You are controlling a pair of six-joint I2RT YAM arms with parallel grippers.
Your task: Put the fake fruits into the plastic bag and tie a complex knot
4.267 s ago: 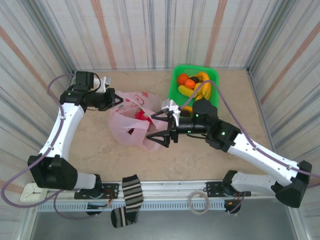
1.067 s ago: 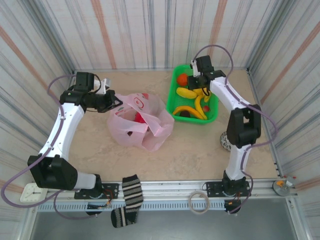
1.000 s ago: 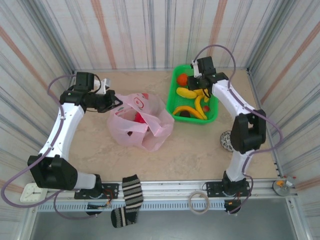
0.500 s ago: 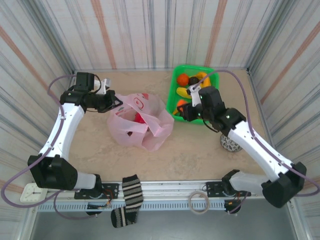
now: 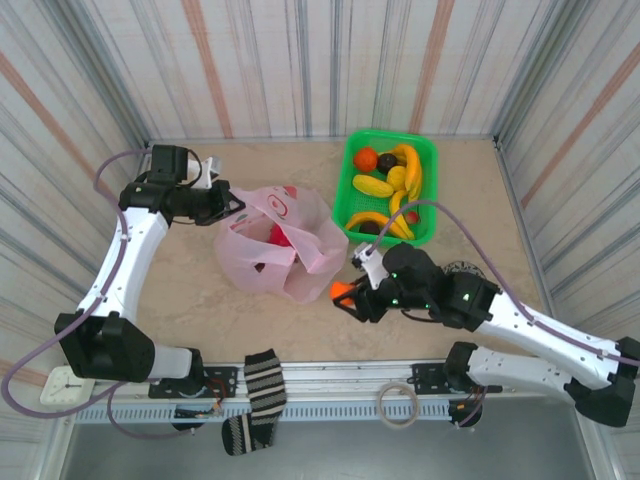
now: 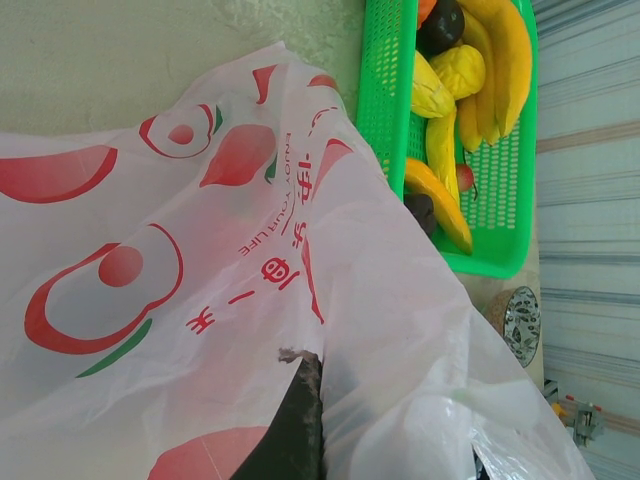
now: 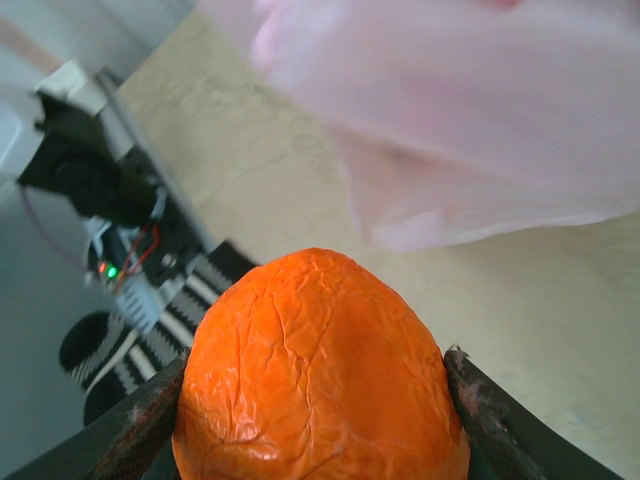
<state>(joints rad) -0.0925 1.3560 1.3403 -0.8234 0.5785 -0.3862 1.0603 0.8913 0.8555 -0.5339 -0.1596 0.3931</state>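
My left gripper is holding the plastic bag's opening (image 5: 259,228) wide. My right gripper should keep carrying its orange fruit until it hangs next to the red fruit inside (image 5: 279,236).
The pink plastic bag (image 5: 275,248) lies open on the table left of centre, with a red fruit (image 5: 283,236) showing inside it. My left gripper (image 5: 226,203) is shut on the bag's far left rim; in the left wrist view its dark finger (image 6: 300,420) pinches the printed film (image 6: 200,260). My right gripper (image 5: 347,293) hovers just off the bag's near right corner, shut on an orange fake fruit (image 7: 315,340), one finger (image 7: 485,415) pressed to each side. Bananas, an orange and dark fruits (image 5: 385,185) lie in the green basket (image 5: 428,165).
A striped sock (image 5: 262,385) hangs over the front rail, with a tape roll (image 5: 402,402) to its right. A round metallic disc (image 5: 463,270) lies on the table behind my right arm. Corrugated walls close in the table on three sides.
My right arm has swung from the green basket down to the bag's near right corner, carrying the orange fruit. The left arm and the bag have not moved.
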